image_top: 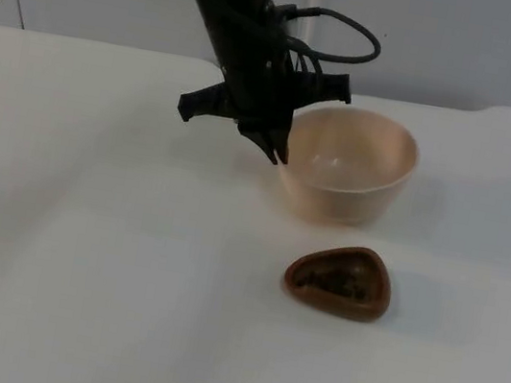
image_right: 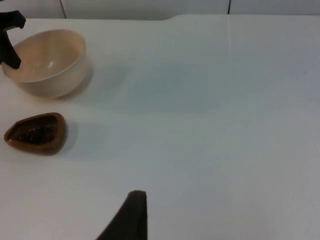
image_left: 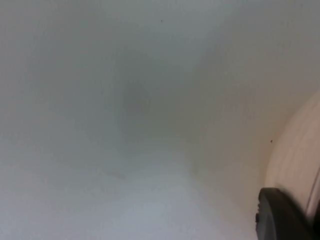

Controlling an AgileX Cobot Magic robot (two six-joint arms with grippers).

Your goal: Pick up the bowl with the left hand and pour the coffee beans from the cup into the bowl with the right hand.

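The coffee beans (image_top: 336,282) will fall into a small pile in the bowl when I pour, because they lie low and loose in the brown cup (image_top: 343,281).
A cream bowl (image_top: 349,163) stands upright on the white table, nothing inside it. In front of it sits a brown cup (image_top: 339,281) holding dark coffee beans. My left gripper (image_top: 275,148) hangs closed at the bowl's left rim, pointing down, close to the wall. In the left wrist view one of its fingertips (image_left: 280,217) sits right beside the bowl's outer wall (image_left: 300,160). My right gripper (image_right: 131,215) waits well off to the right above the table. From there I see the bowl (image_right: 47,62) and the cup (image_right: 36,133) far away.
The grey partition wall (image_top: 455,38) closes off the table at the back. White table top (image_top: 78,270) spreads out to the left of and in front of the cup.
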